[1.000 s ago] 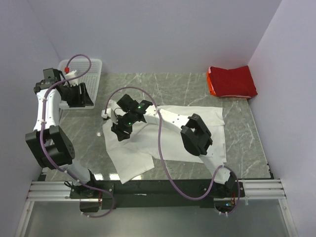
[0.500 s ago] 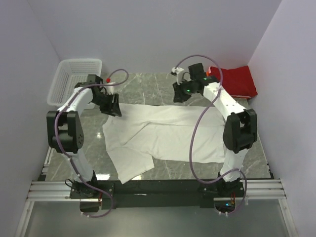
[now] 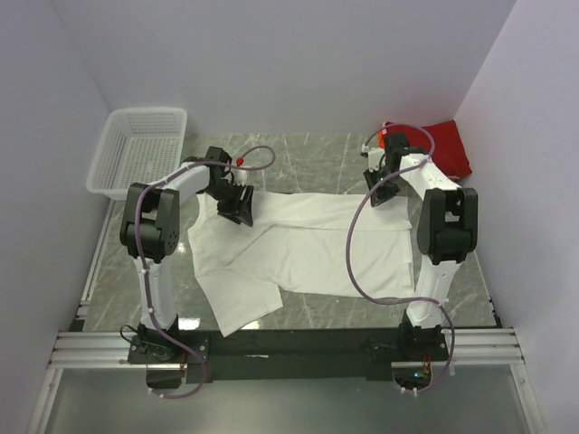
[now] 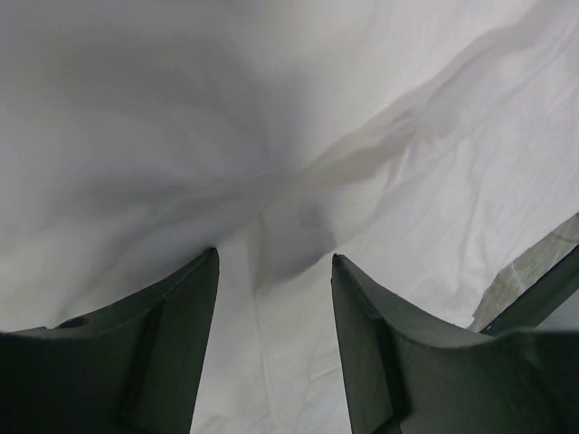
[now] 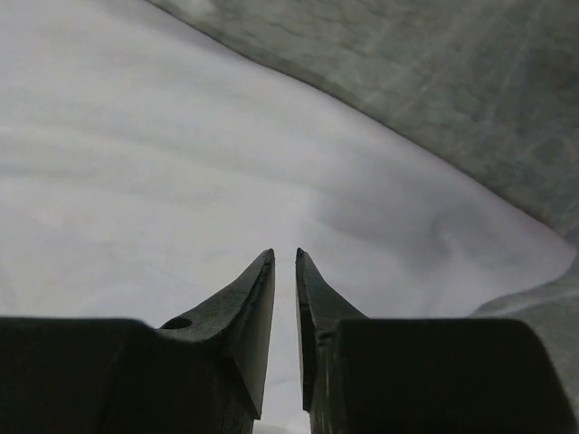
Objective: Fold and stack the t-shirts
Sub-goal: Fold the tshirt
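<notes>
I should pull the t-shirt's back corners (image 3: 202,199) away from the table's front edge before my left gripper takes the sleeve, because the white t-shirt's sleeve (image 3: 230,325) reaches that edge.
The white t-shirt (image 3: 308,253) lies spread and wrinkled across the middle of the marble table (image 3: 298,154). The red t-shirt (image 3: 443,149) lies folded at the back right corner. My left gripper (image 3: 237,206) is over the white shirt's back left part. In the left wrist view it (image 4: 275,255) is open, with white cloth (image 4: 181,136) below and nothing between the fingers. My right gripper (image 3: 380,185) is at the shirt's back right edge. In the right wrist view it (image 5: 284,251) is nearly closed, a thin gap only, over white cloth (image 5: 136,163).
A white mesh basket (image 3: 140,149) stands at the back left, on the table's corner. Bare marble (image 5: 452,90) shows just beyond the shirt's edge by the right gripper. Walls close in on both sides and behind.
The left gripper moved right from beside the basket onto the white shirt. The right gripper moved back and right from the shirt's left part to the shirt's back right edge.
</notes>
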